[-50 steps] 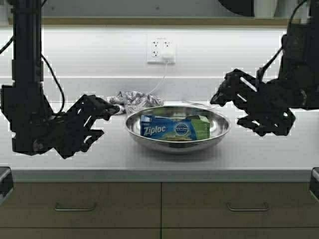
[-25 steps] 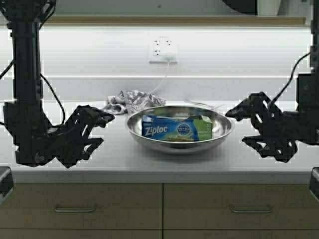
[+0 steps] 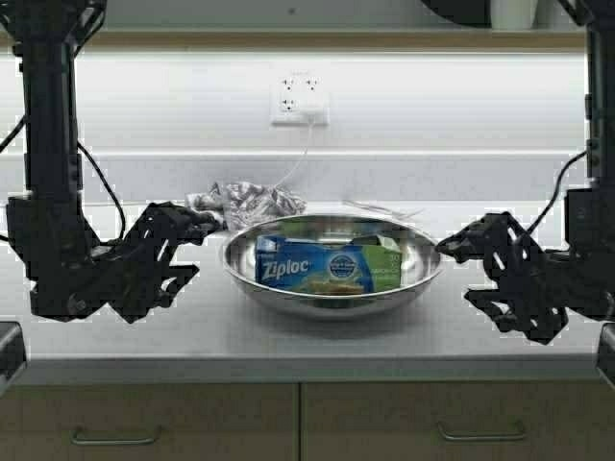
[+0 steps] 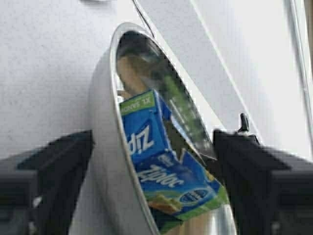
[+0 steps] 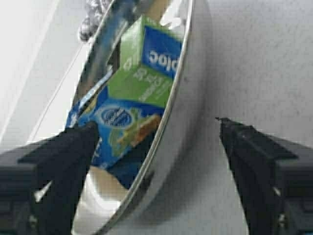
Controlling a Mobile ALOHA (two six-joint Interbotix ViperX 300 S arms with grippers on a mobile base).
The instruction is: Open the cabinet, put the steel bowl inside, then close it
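The Ziploc box (image 3: 325,268) should come along inside when the robot lifts the bowl, because the box sits low between the steel bowl's sloping walls (image 3: 416,261).
The steel bowl (image 3: 332,288) sits on the white counter (image 3: 288,336) with a blue and green Ziploc box (image 3: 327,266) inside it. My left gripper (image 3: 204,230) is open at the bowl's left rim. My right gripper (image 3: 454,247) is open at its right rim. In the left wrist view the bowl (image 4: 105,161) and box (image 4: 166,171) lie between the spread fingers (image 4: 54,176) of that gripper (image 4: 151,181). In the right wrist view the bowl's rim (image 5: 186,122) lies between the spread fingers (image 5: 259,171) of that gripper (image 5: 156,161). Of the cabinet, a tan lower edge (image 3: 288,38) shows, with a dark round dish and a white cup above it.
A crumpled patterned cloth (image 3: 245,200) lies behind the bowl's left side. A wall outlet with a white charger (image 3: 300,101) trails a cord down to the counter. Base drawers with bar handles (image 3: 115,439) run below the counter's front edge.
My right arm has dropped from higher up to the bowl's right rim. The robot has moved closer to the counter, so the bowl looks larger and the drawers sit lower.
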